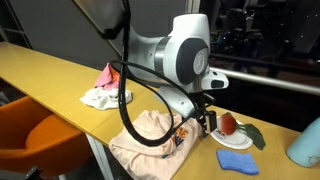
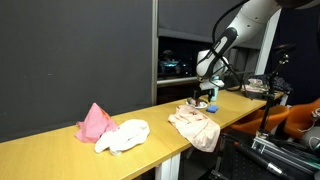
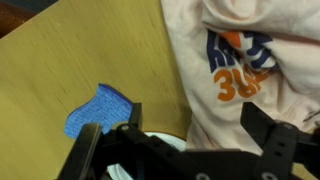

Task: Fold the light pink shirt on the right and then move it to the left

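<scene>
The light pink shirt is lying in loose wrinkles, so its edge will come up in a narrow drape when I lift, and the rest will stay down.
The light pink shirt lies crumpled on the yellow table, with one side hanging over the front edge. It shows in both exterior views. In the wrist view the shirt has an orange and blue print. My gripper hovers low over the shirt's edge on the side nearest the plate, also seen in an exterior view. In the wrist view the gripper is open, its fingers apart with shirt fabric between them. It holds nothing.
A pink and white cloth pile lies further along the table. A white plate holding a red object sits beside the shirt, with a blue cloth on the table next to it. An orange chair stands in front.
</scene>
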